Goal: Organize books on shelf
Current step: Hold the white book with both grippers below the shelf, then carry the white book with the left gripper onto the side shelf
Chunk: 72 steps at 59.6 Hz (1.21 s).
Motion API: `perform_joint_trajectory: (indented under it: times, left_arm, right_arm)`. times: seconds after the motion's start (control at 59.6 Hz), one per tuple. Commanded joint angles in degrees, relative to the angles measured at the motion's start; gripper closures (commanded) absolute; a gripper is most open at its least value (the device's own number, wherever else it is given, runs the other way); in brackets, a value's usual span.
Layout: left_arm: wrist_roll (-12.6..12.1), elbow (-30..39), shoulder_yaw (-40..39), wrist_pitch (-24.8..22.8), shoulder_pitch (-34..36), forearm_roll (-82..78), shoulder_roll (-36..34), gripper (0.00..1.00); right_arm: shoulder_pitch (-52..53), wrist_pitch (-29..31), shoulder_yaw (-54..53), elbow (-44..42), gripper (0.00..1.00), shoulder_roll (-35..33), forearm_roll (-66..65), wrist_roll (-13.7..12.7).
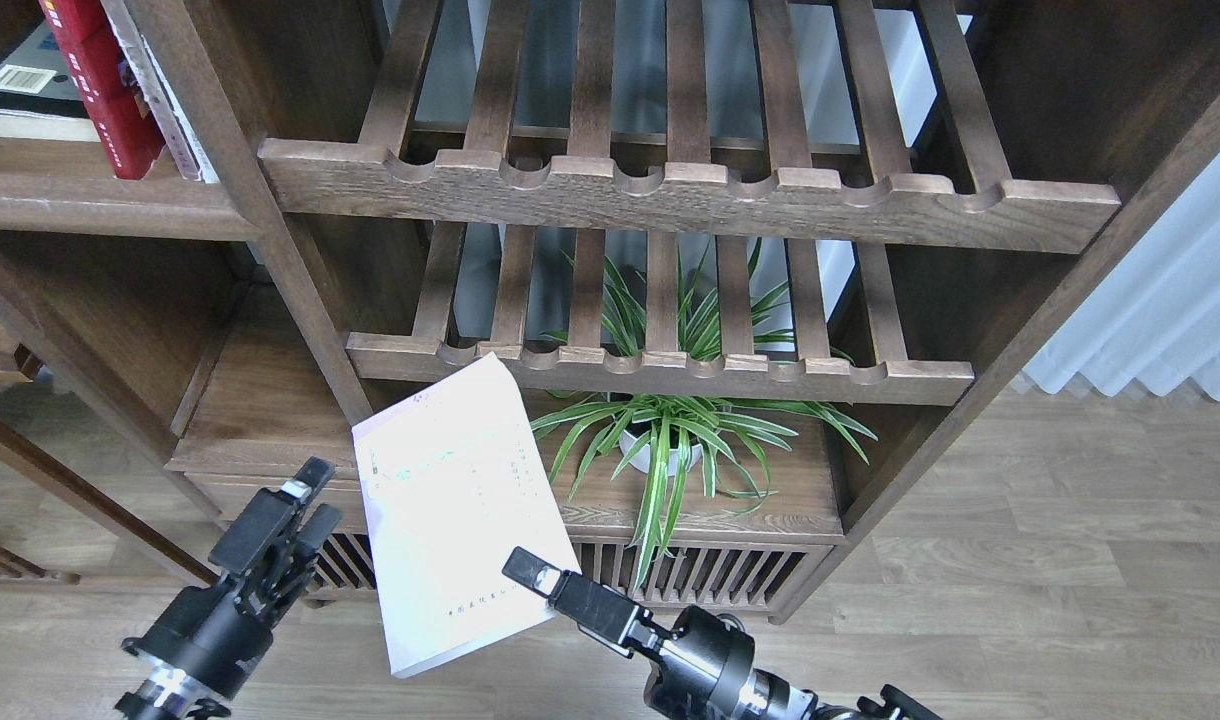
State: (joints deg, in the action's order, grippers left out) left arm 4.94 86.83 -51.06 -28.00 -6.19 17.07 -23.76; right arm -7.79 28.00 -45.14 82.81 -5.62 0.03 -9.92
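Note:
The thin cream-white book (459, 516) has straight edges (480, 646) while it is held by a corner, so it will stay flat and closed when my left gripper carries it.
My right gripper (532, 577) is shut on the lower right corner of the thin cream-white book (455, 510). It holds the book tilted in the air, low in front of the cabinet. My left gripper (318, 495) is open just left of the book's left edge, a small gap from it. The red paperback (105, 85) stands on the solid dark shelf (110, 205) at the top left. The black-and-grey book (20, 85) lies flat beside it, cut off by the view's edge.
A thin white-spined book (165, 95) leans next to the red one. Two slatted racks (670, 190) (660, 370) fill the middle. A potted spider plant (660, 440) stands on the low cabinet top (770, 510). A white curtain (1160, 310) hangs at the right.

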Motion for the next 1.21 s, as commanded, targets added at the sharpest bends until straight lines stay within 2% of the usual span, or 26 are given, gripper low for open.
perform_joint_trajectory:
  times: [0.0,0.05,0.134,0.201,0.218,0.235,0.369,0.453,0.553,0.671,0.688,0.721,0.738,0.755,0.772,0.805,0.872,1.073,1.09,1.191]
  left_arm:
    - [0.0,0.0,2.9,0.0,1.1,0.0,0.5,0.06]
    - [0.1,0.0,4.2,0.0,1.6,0.0,0.8,0.1]
    - [1.0,-0.1,6.0,0.0,2.0,0.1,1.1,0.22]
    - [2.7,-0.1,7.6,0.0,2.6,0.2,1.1,0.34]
    - [4.7,-0.1,9.5,0.0,3.5,0.2,1.0,0.48]
    - [5.3,-0.1,10.0,0.0,3.9,0.2,1.0,0.54]
    - [6.8,0.0,11.4,0.0,5.4,0.2,0.9,0.8]
    - [6.8,0.4,11.2,0.0,5.5,0.2,0.2,0.89]
    - [6.8,0.8,10.9,0.0,5.6,0.2,-1.1,0.9]
    - [6.9,2.5,9.7,0.0,5.5,0.2,-4.4,0.9]
    - [7.0,3.1,9.2,0.0,5.2,0.2,-5.1,0.9]
    - [7.0,3.6,8.9,0.0,5.1,0.2,-5.8,0.9]
    - [7.0,4.3,8.4,0.0,5.0,0.2,-6.6,0.9]
    - [7.0,4.7,8.0,0.0,5.0,0.2,-6.9,0.9]
    - [7.0,5.3,7.5,0.0,5.0,0.2,-7.5,0.9]
    - [7.0,6.1,6.2,0.0,5.0,0.2,-8.3,0.9]
    - [6.9,6.7,4.0,0.0,5.0,0.2,-10.3,0.9]
    - [6.7,6.7,-5.3,0.0,4.3,0.2,-19.5,0.91]
    - [6.8,7.0,-9.9,0.0,3.0,0.2,-21.4,0.91]
    - [6.3,7.2,-18.5,0.0,2.1,0.2,-24.8,0.91]
  right_arm:
    - [-0.5,0.0,0.6,0.0,0.96,1.2,-0.2,-0.6]
    - [-0.6,0.0,0.6,0.0,0.96,1.8,-0.6,-1.2]
    - [-1.1,0.0,0.6,0.0,0.96,2.1,-1.1,-1.2]
    - [-1.3,0.0,0.6,0.0,0.96,2.2,-1.2,-1.2]
    - [-1.5,0.0,0.6,0.0,0.96,2.2,-1.3,-1.2]
    - [-1.7,0.0,0.7,0.0,0.96,2.3,-1.3,-1.2]
    - [-2.3,0.0,0.6,0.0,0.96,2.5,-1.3,-1.2]
    - [-2.5,0.0,0.6,0.0,0.95,2.5,-1.3,-1.2]
    - [-2.5,0.0,0.4,0.0,0.94,2.5,-1.3,-1.2]
    - [-2.4,0.0,0.3,0.0,0.76,2.6,-1.7,-1.1]
    - [-2.4,0.0,0.3,0.0,0.69,2.7,-2.0,-1.1]
    - [-2.4,0.0,0.4,0.0,0.6,2.8,-2.6,-1.1]
    - [-2.4,0.0,0.4,0.0,0.46,2.9,-3.4,-1.2]
    - [-2.4,0.0,0.4,0.0,0.38,2.9,-4.2,-1.2]
    - [-2.4,0.0,0.4,0.0,0.22,3.0,-5.5,-1.2]
    - [-2.4,0.0,0.4,0.0,0.06,3.1,-8.4,-0.9]
    - [-2.7,0.0,0.2,0.0,0.01,3.7,-10.4,-0.3]
    - [-2.6,0.0,-0.9,0.0,0.0,4.1,-8.9,-0.2]
    - [-2.6,0.0,-1.1,-0.2,0.0,4.1,-8.7,-0.3]
    - [-2.6,0.0,-1.3,-0.6,0.0,4.0,-8.6,-0.2]
